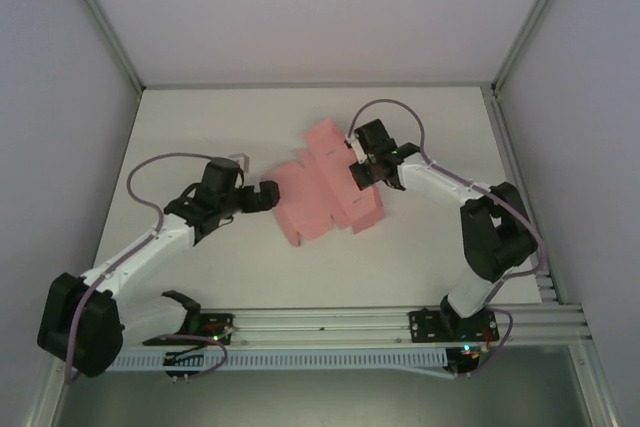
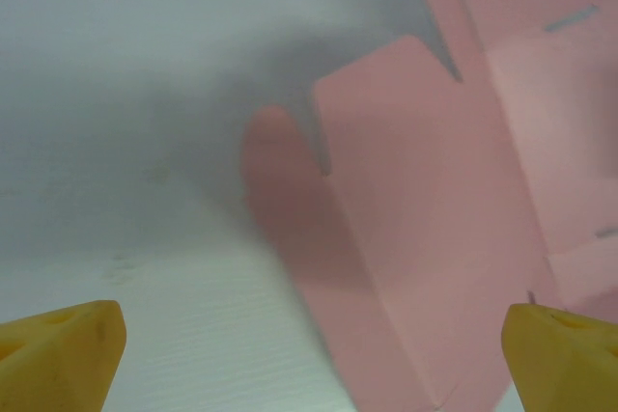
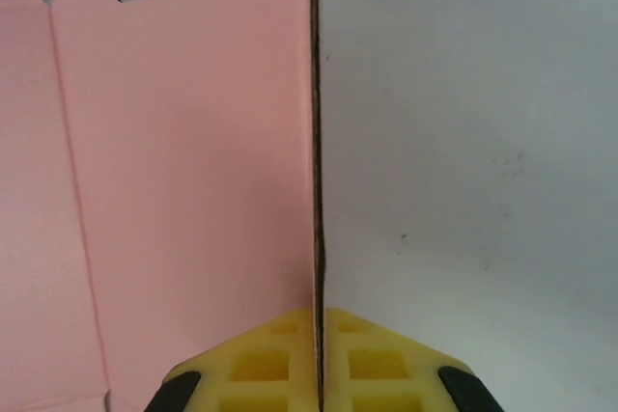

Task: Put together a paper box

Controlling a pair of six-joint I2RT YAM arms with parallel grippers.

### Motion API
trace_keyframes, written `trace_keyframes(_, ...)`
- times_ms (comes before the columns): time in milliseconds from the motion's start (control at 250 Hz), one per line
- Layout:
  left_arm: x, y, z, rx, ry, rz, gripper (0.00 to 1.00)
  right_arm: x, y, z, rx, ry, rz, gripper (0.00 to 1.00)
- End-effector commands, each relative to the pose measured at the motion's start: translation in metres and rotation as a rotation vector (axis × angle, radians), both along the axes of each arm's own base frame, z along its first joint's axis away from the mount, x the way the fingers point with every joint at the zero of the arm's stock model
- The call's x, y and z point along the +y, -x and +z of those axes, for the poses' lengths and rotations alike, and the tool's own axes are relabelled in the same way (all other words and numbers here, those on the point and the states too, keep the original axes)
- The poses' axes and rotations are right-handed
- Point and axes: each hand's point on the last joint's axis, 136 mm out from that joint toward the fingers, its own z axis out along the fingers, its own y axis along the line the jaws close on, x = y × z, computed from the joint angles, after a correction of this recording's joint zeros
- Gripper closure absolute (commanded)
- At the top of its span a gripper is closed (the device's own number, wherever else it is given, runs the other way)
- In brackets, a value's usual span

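Observation:
The rounded flaps (image 1: 285,219) slant beside the robot's left gripper, so that gripper should move forward and to the left while the right gripper turns the paper box square by its raised panel (image 1: 366,205).
The paper box (image 1: 322,192) is a pink die-cut card sheet with flaps and slots, lying partly folded on the middle of the white table (image 1: 200,127). My left gripper (image 1: 268,195) is at the sheet's left edge. Its yellow fingers (image 2: 63,349) stand wide open, with the rounded flaps of the paper box (image 2: 425,200) ahead of them and nothing held. My right gripper (image 1: 358,173) is at the sheet's upper right. In the right wrist view, the right gripper (image 3: 320,320) is shut on a raised panel of the paper box (image 3: 183,171), whose edge runs straight up between the pads.
Grey walls and aluminium posts (image 1: 100,17) enclose the table on three sides. A metal rail (image 1: 330,322) with both arm bases runs along the near edge. Bare table (image 3: 463,142) lies right of the held panel.

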Motion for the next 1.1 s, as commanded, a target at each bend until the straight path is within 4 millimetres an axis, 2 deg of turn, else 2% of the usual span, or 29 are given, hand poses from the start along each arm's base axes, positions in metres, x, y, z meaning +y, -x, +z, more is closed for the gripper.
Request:
trace_keyframes(0, -0.051, 0.002, 0.012, -0.013, 0.238, -0.193, 0.00, -0.001, -0.017, 0.020, -0.140, 0.139, 0.040, 1.00)
trace_keyframes(104, -0.068, -0.002, 0.004, 0.018, 0.270, -0.249, 0.00, 0.022, -0.019, 0.036, -0.205, 0.092, 0.126, 1.00)
trace_keyframes(204, -0.078, -0.007, -0.014, 0.064, 0.260, -0.269, 0.00, 0.041, -0.018, 0.047, -0.253, 0.073, 0.214, 1.00)
trace_keyframes(311, -0.083, -0.007, -0.037, 0.112, 0.252, -0.283, 0.00, 0.052, -0.018, 0.054, -0.300, 0.092, 0.255, 1.00)
trace_keyframes(419, -0.083, -0.008, -0.062, 0.154, 0.244, -0.268, 0.00, 0.072, -0.005, 0.048, -0.290, 0.079, 0.370, 0.96)
trace_keyframes(531, -0.090, -0.007, -0.080, 0.207, 0.256, -0.277, 0.00, 0.089, 0.007, 0.038, -0.282, 0.113, 0.464, 0.96)
trace_keyframes(599, -0.091, -0.006, -0.089, 0.225, 0.242, -0.274, 0.00, 0.093, 0.010, 0.033, -0.303, 0.168, 0.495, 0.96)
trace_keyframes(723, -0.086, -0.004, -0.098, 0.246, 0.224, -0.249, 0.00, 0.094, 0.006, 0.036, -0.402, 0.282, 0.509, 0.97)
trace_keyframes(839, -0.086, 0.008, -0.089, 0.260, 0.251, -0.264, 0.00, 0.097, 0.010, 0.033, -0.482, 0.367, 0.604, 0.98)
trace_keyframes(954, -0.079, 0.017, -0.053, 0.196, 0.278, -0.261, 0.00, 0.097, 0.010, 0.029, -0.532, 0.389, 0.634, 0.98)
trace_keyframes(1026, -0.064, 0.018, -0.029, 0.143, 0.233, -0.220, 0.00, 0.095, 0.011, 0.023, -0.515, 0.407, 0.658, 0.97)
trace_keyframes(1098, -0.038, 0.013, -0.009, 0.082, 0.137, -0.124, 0.00, 0.095, 0.010, 0.019, -0.495, 0.415, 0.664, 0.97)
